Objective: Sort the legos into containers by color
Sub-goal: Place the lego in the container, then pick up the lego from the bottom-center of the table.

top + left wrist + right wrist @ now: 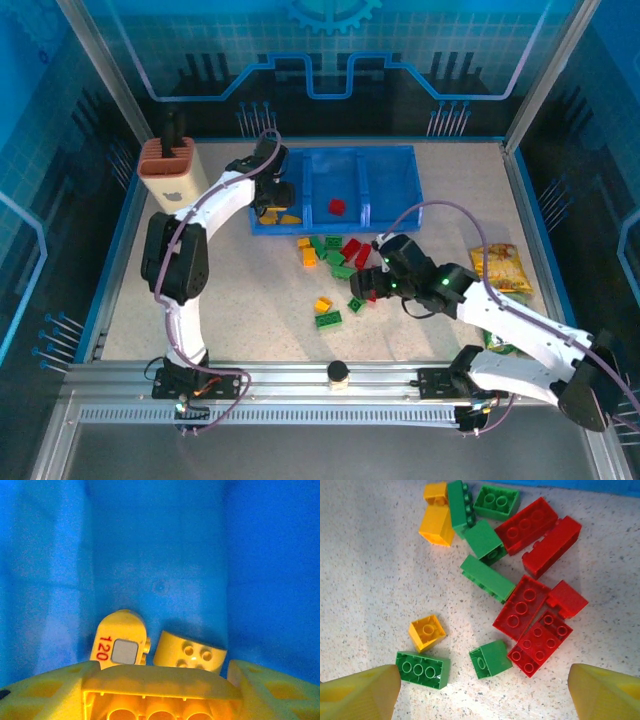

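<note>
My left gripper takes up all the room in the compartment of yellow legos [280,217]. It should let go of its lego and move back out of the way before my right gripper brings the small yellow lego [322,304].
The blue tray [390,160] lies at the back centre of the table. My left gripper [270,200] reaches into its left compartment and is shut on a yellow lego [160,692], hollow side toward the camera. Two more yellow legos [120,642] [187,652] lie on the compartment floor just beyond it. A red lego [337,207] sits in the middle compartment. My right gripper [368,285] hangs open over the loose pile [335,250]. A small green lego [491,658] lies between its fingertips [365,692], apart from both. Red legos [540,642] lie to its right, a green brick [422,669] and a yellow one [427,631] to its left.
A beige holder with an orange top [172,170] stands at the back left beside the left arm. A yellow snack bag [500,268] lies at the right, near the right arm. A small black knob [339,373] sits on the front rail.
</note>
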You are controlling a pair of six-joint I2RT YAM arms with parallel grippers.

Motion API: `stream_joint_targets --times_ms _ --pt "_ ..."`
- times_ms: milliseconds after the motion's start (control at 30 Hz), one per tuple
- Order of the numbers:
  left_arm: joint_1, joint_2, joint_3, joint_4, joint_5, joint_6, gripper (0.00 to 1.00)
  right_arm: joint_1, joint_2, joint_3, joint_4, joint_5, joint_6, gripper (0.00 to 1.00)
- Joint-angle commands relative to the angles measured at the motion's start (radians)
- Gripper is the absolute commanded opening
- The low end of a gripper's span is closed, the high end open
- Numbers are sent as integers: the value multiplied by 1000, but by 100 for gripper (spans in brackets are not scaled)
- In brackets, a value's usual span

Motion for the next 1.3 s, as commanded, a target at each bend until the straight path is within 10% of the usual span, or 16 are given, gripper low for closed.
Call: stream_joint_targets --times_ms 0,233,900,1267 --pt "7 13 59 -25 25 22 69 28 20 45 0 21 -5 88" --pt "-3 -142 -8 -9 61 -4 93 69 123 95 -18 38 -25 91" --pt "-25 -1075 -793 -6 125 -183 84 187 755 522 -228 -11 -58 76" --pt "-28 -1210 -910 -49 166 -242 81 230 855 545 -241 1 50 69"
